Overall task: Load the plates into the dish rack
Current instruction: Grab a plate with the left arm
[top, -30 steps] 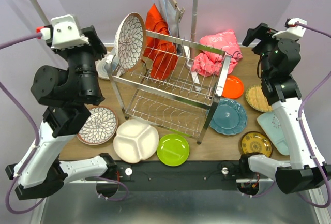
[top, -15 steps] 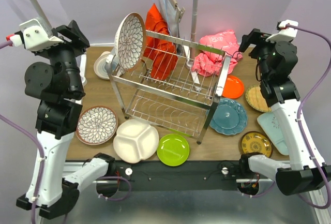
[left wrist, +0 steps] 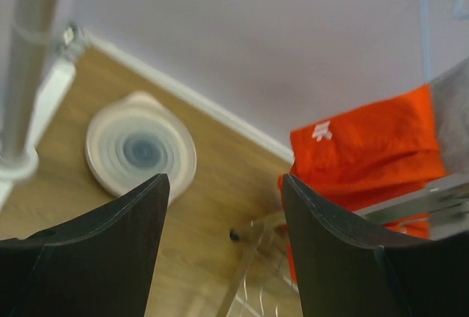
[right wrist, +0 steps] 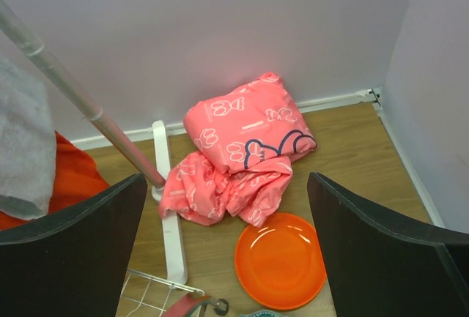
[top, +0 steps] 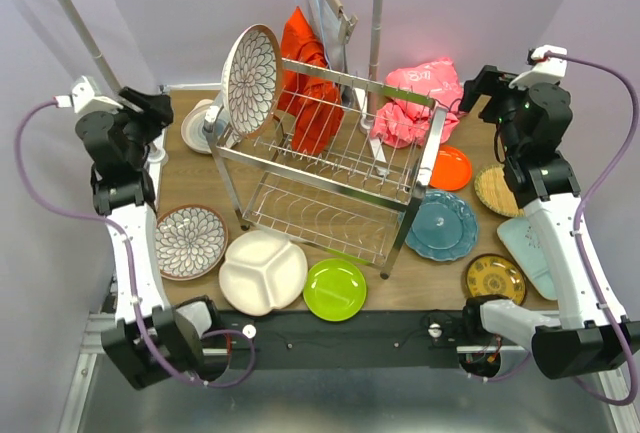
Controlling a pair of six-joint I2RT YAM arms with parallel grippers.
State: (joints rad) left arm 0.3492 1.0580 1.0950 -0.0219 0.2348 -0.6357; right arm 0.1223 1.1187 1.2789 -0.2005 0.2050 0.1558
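The robot's left gripper keeps going down until its open fingers are on both sides of the plate's near rim (left wrist: 179,187), since the pale ringed plate (left wrist: 141,150) lies clear of the bar's post and the dish rack.
The steel dish rack (top: 330,168) stands mid-table with one floral plate (top: 250,68) upright at its top left corner. A second floral plate (top: 188,241), a white divided plate (top: 262,271) and a lime green plate (top: 335,289) lie in front. A teal plate (top: 441,225), an orange plate (top: 451,167) and yellow patterned plates (top: 494,278) lie to the right. The orange plate also shows in the right wrist view (right wrist: 280,261). My left gripper (top: 150,106) is open and empty, high at the far left. My right gripper (top: 475,88) is open and empty above the pink cloth (top: 420,101).
A white-poled clothes rail (top: 376,13) with a red cloth (top: 305,63) stands behind the rack. A pale ringed plate (left wrist: 139,152) lies at the far left corner by the rail's post (left wrist: 26,68). A pale aqua plate (top: 530,243) lies at the right edge.
My left arm has dropped well down, and now points at the table's far left corner. My right arm has sunk slightly.
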